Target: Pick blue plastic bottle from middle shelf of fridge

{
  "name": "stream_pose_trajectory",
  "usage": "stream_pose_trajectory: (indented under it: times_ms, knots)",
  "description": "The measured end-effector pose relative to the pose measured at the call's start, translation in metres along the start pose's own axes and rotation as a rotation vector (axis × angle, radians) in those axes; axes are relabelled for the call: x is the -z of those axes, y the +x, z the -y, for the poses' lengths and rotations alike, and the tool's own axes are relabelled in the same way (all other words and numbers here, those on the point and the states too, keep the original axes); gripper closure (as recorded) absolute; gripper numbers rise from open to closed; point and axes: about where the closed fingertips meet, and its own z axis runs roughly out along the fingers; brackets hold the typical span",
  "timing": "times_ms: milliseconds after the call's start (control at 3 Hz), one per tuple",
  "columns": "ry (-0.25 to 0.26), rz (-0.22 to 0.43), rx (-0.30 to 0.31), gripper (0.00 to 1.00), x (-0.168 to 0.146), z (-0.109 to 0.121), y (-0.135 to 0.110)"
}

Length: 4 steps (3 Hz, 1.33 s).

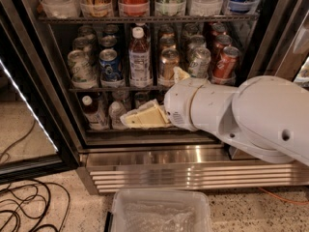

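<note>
The bottle has to wait, because my gripper points across the front of the lower shelf (pixel 108 130). Next, I pull back and turn the fingers straight into the fridge (pixel 111 108) before I reach for the bottle.
The clear plastic bottle (pixel 139 57) stands upright in the fridge (pixel 145 151), on the middle shelf (pixel 87 88), in the third lane from the left. It holds brown drink and has a white cap and a pale label. My gripper (pixel 141 118) is cream-coloured and points left in front of the lower shelf. It is below the bottle and apart from it. The big white arm (pixel 241 117) reaches in from the right and hides the right part of the lower shelf.
Cans flank the bottle: a blue can (pixel 110 64) on its left, a brown can (pixel 169 64) on its right, a red can (pixel 226 62) further right. A small red-labelled bottle (pixel 89 111) stands below. A clear bin (pixel 161 211) and cables (pixel 24 207) lie on the floor.
</note>
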Motion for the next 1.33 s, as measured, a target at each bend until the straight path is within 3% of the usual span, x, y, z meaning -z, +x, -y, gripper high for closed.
stream_pose_trajectory:
  times_ms: [333, 667, 1000, 1333]
  knots:
    - [0.036, 0.049, -0.016, 0.00, -0.006, -0.002, -0.010]
    - [0.181, 0.147, -0.093, 0.00, -0.002, 0.049, -0.009]
    - [0.339, 0.174, -0.118, 0.00, 0.015, 0.098, 0.031]
    - [0.361, 0.209, -0.120, 0.00, -0.006, 0.081, 0.058]
